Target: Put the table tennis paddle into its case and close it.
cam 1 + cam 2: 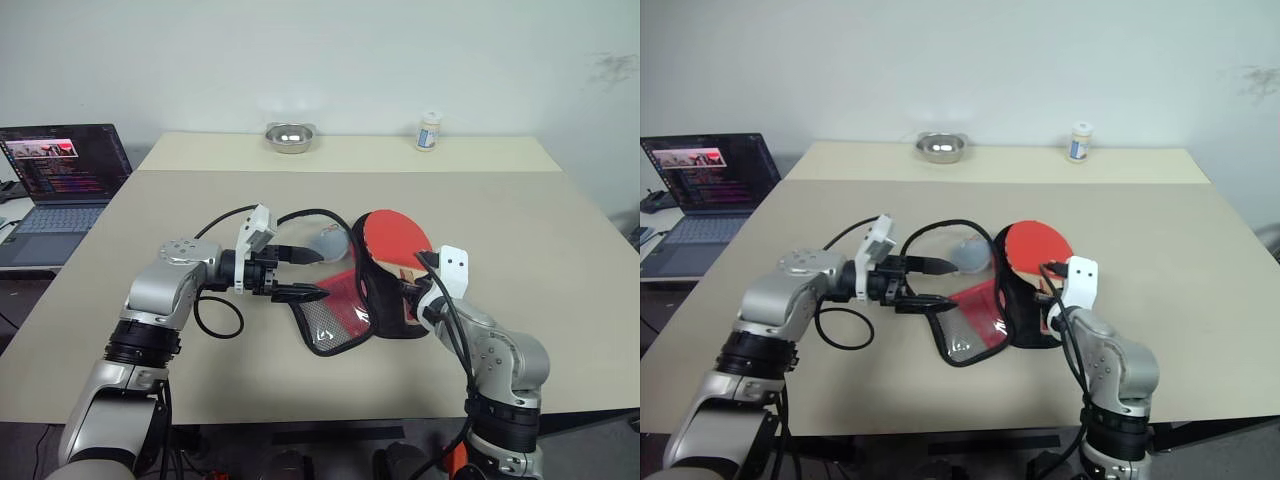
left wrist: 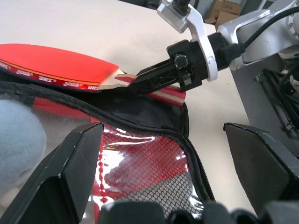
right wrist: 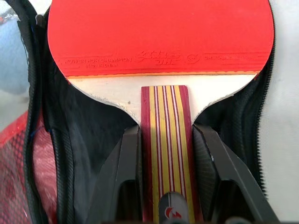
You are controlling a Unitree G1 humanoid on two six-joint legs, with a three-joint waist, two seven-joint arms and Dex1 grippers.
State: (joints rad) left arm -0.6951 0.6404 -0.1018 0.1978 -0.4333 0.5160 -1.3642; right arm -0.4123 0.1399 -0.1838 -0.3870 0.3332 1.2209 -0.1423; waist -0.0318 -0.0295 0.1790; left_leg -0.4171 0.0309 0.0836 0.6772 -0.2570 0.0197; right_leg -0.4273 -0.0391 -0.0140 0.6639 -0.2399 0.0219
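Observation:
The flap's clear window shows the pale grey rounded thing through it, so that thing should stay behind, uncovered, when the robot folds the flap over the paddle.
The table tennis paddle has a red rubber face and a striped wooden handle. My right gripper is shut on that handle. The paddle lies over the black inner half of the case, which is unzipped and spread open on the table. The case's red mesh flap lies to the left. My left gripper points right at the flap's edge and is open. In the left wrist view the flap sits between the wide fingers, not pinched.
A pale grey-blue rounded thing lies under the clear window of the case's flap. At the table's far edge stand a steel bowl and a small bottle. An open laptop sits on a side desk to the left.

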